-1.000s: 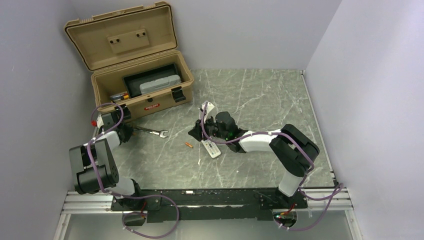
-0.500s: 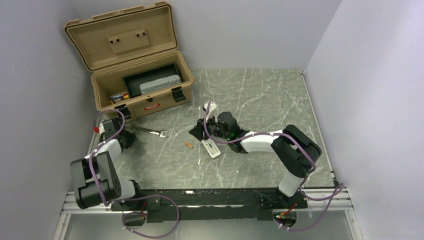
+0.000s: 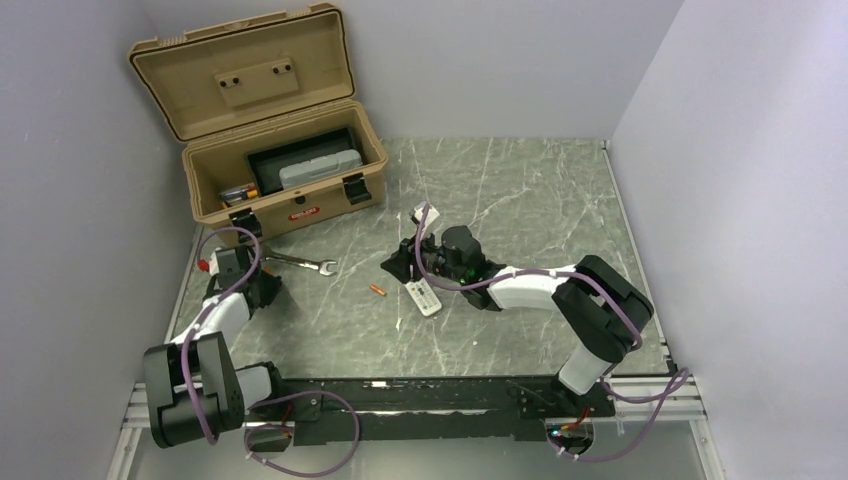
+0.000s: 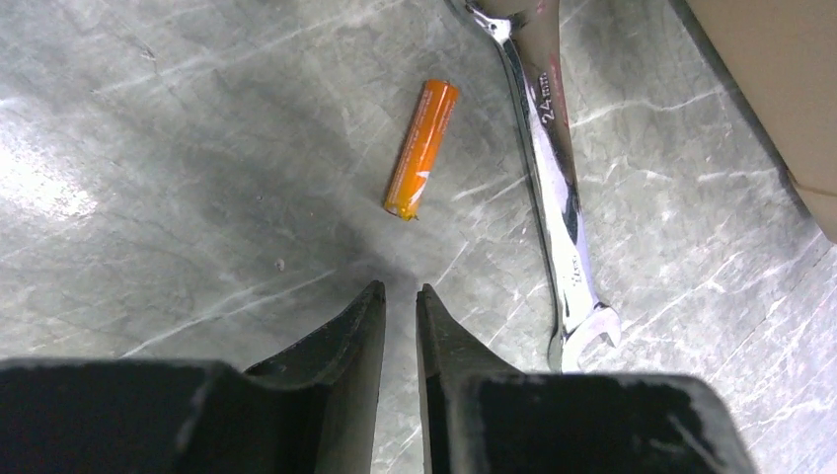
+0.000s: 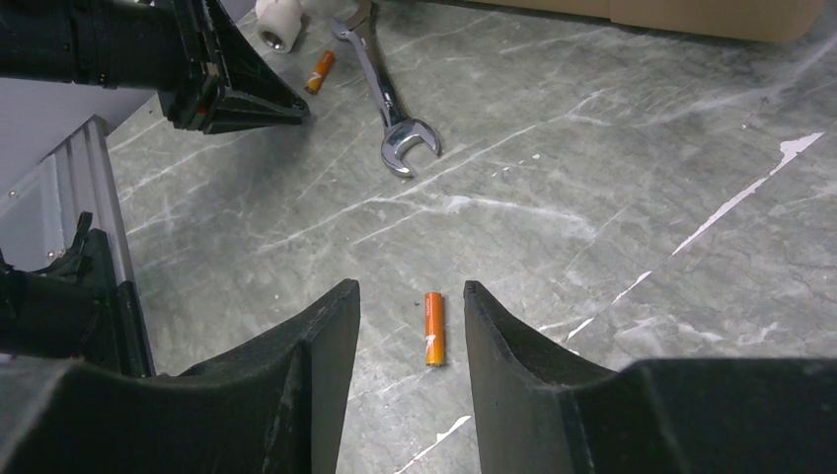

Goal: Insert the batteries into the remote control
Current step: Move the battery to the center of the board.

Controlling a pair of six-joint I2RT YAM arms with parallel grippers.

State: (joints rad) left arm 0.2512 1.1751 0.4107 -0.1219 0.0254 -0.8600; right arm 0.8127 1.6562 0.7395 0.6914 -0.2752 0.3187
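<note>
Next, my left gripper opens its nearly closed fingers, because the orange battery by the wrench lies ahead of them. It should then move forward around the battery before it closes.
One orange battery lies on the marble table between the open fingers of my right gripper, not touching them. It also shows in the top view, just left of the white remote control, which lies flat beside my right gripper. A second orange battery lies ahead of my left gripper, whose fingers are nearly together and empty. That battery also shows in the right wrist view, beyond the left gripper. In the top view the left gripper sits near the table's left edge.
A steel wrench lies right of the second battery and shows in the top view. A white plastic pipe fitting lies near it. An open tan toolbox holding a grey case stands at the back left.
My left gripper has moved nearer and slightly right, away from the toolbox. My right gripper has shifted a little to the right, beside the remote.
</note>
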